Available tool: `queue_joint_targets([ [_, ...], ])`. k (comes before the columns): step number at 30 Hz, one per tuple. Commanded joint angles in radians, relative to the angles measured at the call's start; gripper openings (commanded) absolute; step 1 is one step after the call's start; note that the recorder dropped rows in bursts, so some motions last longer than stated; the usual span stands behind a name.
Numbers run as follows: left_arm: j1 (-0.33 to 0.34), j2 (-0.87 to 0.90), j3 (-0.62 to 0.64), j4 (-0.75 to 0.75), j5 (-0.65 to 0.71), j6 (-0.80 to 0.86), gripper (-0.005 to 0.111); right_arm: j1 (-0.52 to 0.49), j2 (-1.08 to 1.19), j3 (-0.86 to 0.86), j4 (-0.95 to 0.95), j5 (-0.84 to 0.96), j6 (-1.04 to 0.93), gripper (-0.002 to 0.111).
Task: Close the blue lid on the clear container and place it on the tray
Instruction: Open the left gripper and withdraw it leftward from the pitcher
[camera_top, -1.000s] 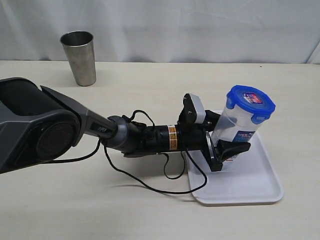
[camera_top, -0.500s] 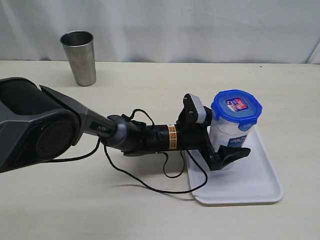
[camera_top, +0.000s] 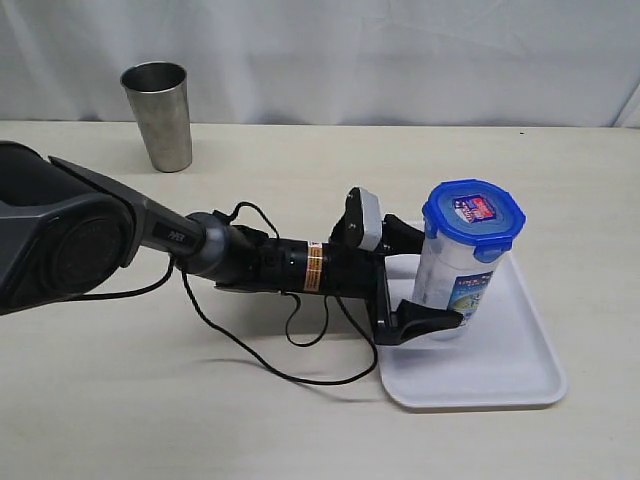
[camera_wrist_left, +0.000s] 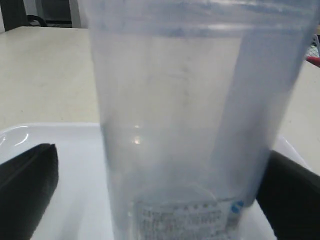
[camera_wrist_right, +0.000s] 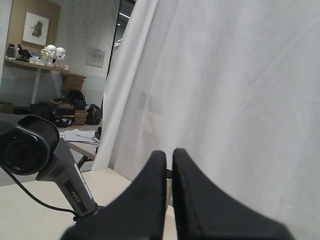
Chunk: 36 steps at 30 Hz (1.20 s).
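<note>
My left gripper's open fingers are backing away, with the clear container upright on the tray (camera_top: 456, 280) and its blue lid in place. They should go on backing away until they are past the tray's edge (camera_top: 384, 372).
The clear container (camera_top: 452, 262) stands upright on the white tray (camera_top: 520, 360), with the blue lid (camera_top: 473, 212) seated on its top. My left gripper (camera_top: 440, 279) is open. Its black fingers (camera_top: 432, 320) flank the container's lower part with a gap only on the left side in the left wrist view. In the left wrist view the container (camera_wrist_left: 190, 125) fills the middle, its printed label low down. The gripper (camera_wrist_left: 160, 200) shows a dark finger at each edge over the tray (camera_wrist_left: 60, 145). My right gripper (camera_wrist_right: 167, 154) is shut on nothing, raised toward a white curtain and out of the exterior view.
A grey steel tumbler (camera_top: 160, 115) stands at the back left of the table. A black cable (camera_top: 300, 365) from the left arm loops over the table by the tray's left edge. A white curtain closes off the back.
The container went from tilted in the left gripper to upright on the tray. The left gripper opened off it and the arm drew back a little to the left.
</note>
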Motion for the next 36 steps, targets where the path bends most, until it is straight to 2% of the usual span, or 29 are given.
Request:
queue_joint_targets([
  [1, 0.013, -0.009, -0.003, 0.070, -0.027, -0.011, 0.099, -0.002, -0.005, 0.004, 0.000, -0.012, 0.000, 0.005],
  [7, 0.040, -0.039, -0.003, 0.127, -0.021, -0.039, 0.099, -0.002, -0.005, 0.004, 0.000, -0.012, 0.000, 0.005],
  [26, 0.216, -0.191, -0.003, 0.443, 0.072, -0.273, 0.099, -0.002, -0.005, 0.004, 0.000, -0.012, 0.000, 0.005],
  [31, 0.266, -0.299, -0.003, 0.440, 0.211, -0.463, 0.098, -0.002, -0.005, 0.003, 0.000, -0.014, 0.000, 0.005],
  [33, 0.272, -0.343, -0.003, 0.494, 0.273, -0.555, 0.095, -0.002, -0.005, 0.003, 0.000, -0.016, 0.000, 0.005],
  [36, 0.272, -0.424, -0.003, 0.612, 0.383, -0.687, 0.076, -0.002, -0.005, 0.003, 0.000, -0.016, 0.000, 0.005],
])
